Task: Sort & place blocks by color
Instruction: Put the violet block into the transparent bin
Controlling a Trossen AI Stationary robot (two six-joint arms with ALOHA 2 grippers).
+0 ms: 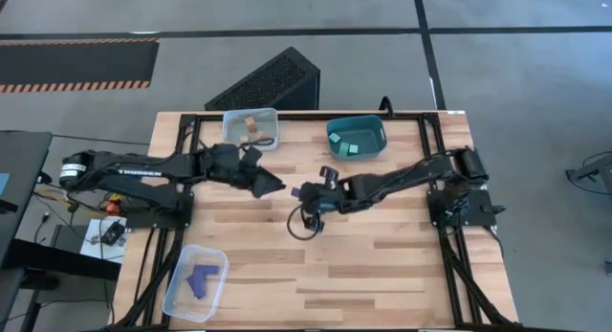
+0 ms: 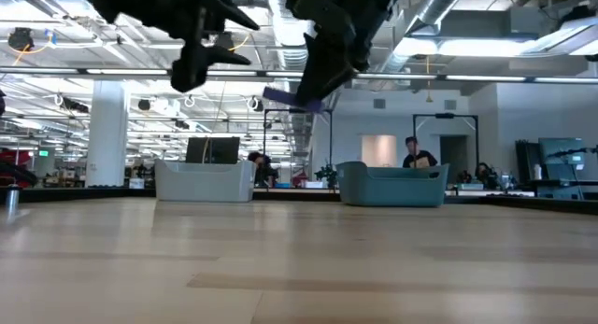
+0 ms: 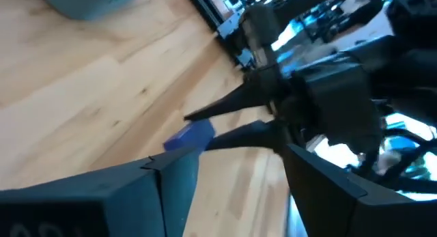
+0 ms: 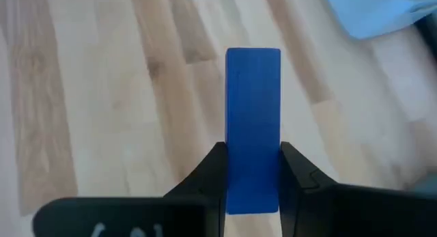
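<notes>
The blue bar's loose end [image 3: 177, 140] is outside my left gripper's fingers, so my left gripper still needs to get hold of the bar before taking it to the clear bin [image 1: 198, 282].
A dark blue bar [image 4: 252, 87] sits in my right gripper [image 4: 252, 151], which hovers high above the table's middle [image 1: 300, 191]. In the low view the bar [image 2: 291, 98] sticks out of the fingers, well clear of the wood. My left gripper [image 1: 275, 188] hangs open just left of it, fingers pointing at the bar [image 3: 191, 136] without touching. Other blue blocks lie in the clear bin [image 1: 196, 282], tan cubes in the pale grey bin [image 1: 251, 129], and teal cubes in the teal bin [image 1: 356, 138]. My right gripper pinches the blue bar between its two fingers [image 4: 213, 172] on the bar's long sides, at one end [image 4: 252, 175]. The fingers lie across the bar, and its free end juts out sideways from them. The bar is lifted clear of the table.
The grey and teal bins stand side by side at the far edge, and the clear bin sits at the near left corner. A black cable loop [image 1: 304, 222] hangs under the right wrist. Bare wood [image 1: 382, 265] spreads over the middle and near right.
</notes>
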